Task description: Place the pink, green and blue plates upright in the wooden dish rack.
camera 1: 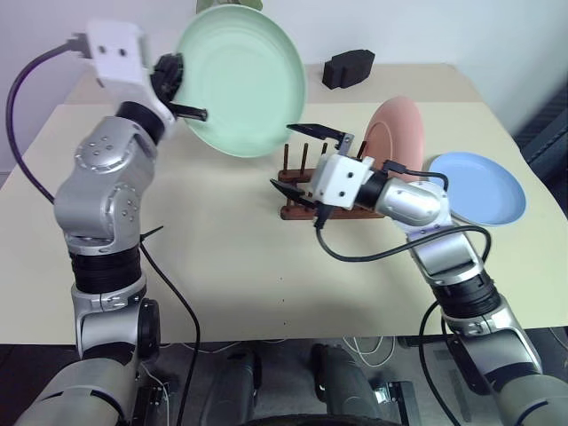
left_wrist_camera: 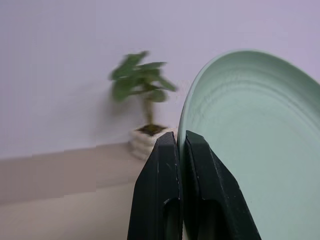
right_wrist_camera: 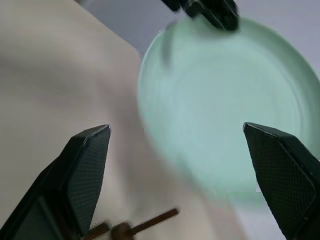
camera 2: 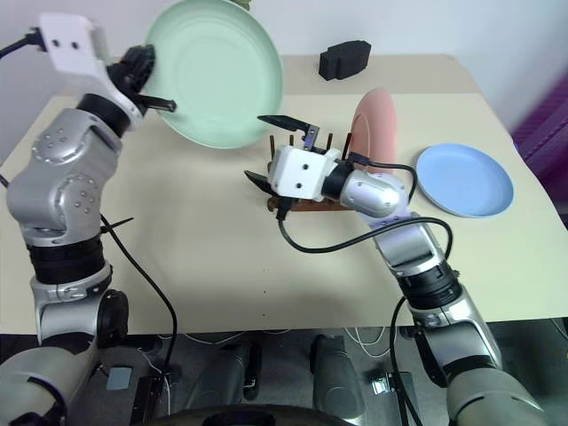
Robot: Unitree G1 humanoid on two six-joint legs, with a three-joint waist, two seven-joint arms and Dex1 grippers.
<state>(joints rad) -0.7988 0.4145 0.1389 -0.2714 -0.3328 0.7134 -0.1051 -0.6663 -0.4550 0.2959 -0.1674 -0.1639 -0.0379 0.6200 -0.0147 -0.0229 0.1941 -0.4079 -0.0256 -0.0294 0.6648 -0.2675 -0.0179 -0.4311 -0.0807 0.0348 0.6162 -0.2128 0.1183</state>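
My left gripper is holding the green plate with its broad side to the rack. My right gripper should therefore grab the plate's lower rim (camera 1: 282, 138) and stand the plate next to the pink plate.
My left gripper (camera 1: 197, 110) is shut on the rim of the mint green plate (camera 1: 241, 80) and holds it tilted in the air above the table's far left. In the left wrist view its fingers (left_wrist_camera: 165, 190) pinch the green plate's edge (left_wrist_camera: 250, 150). The pink plate (camera 1: 397, 135) stands upright in the dark wooden dish rack (camera 1: 293, 211). The light blue plate (camera 1: 479, 188) lies flat on the table to the rack's right. My right gripper (camera 1: 280, 155) hangs open and empty just in front of the rack, pointing toward the green plate (right_wrist_camera: 225, 135).
A black block (camera 1: 348, 68) sits at the far edge of the beige table (camera 1: 222, 266). A cable loops from my right wrist over the table in front of the rack. A potted plant (left_wrist_camera: 142, 90) stands against the wall behind.
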